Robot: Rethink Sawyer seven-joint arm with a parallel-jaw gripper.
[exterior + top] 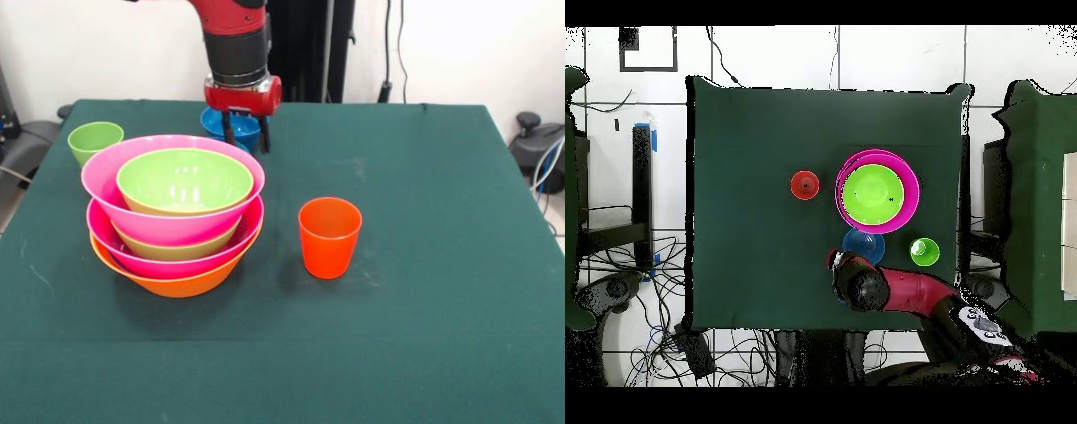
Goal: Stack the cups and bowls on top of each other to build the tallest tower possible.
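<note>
My gripper will lower the light blue bowl, and that bowl should sink inside the top green bowl, which is empty with its wide opening (185, 180) facing up.
The tower (174, 216) stands left of the table's middle: an orange bowl lowest, then pink, green, pink, and a green bowl (184, 179) on top. It also shows in the overhead view (878, 190). The orange-red cup (329, 237) stands upright alone to the tower's right. The light green cup (94, 140) stands at the far left. A blue bowl (221, 124) sits behind the tower, under the arm. My gripper (246, 141) is open, with its fingers hanging down at the blue bowl's right rim. I cannot tell if they touch it.
The green tablecloth (424, 221) covers the whole table. In the overhead view the red arm (900, 290) reaches in from the bottom right, past the light green cup (924, 251), to the blue bowl (863, 245). In the overhead view the orange-red cup (804, 185) stands left of the tower.
</note>
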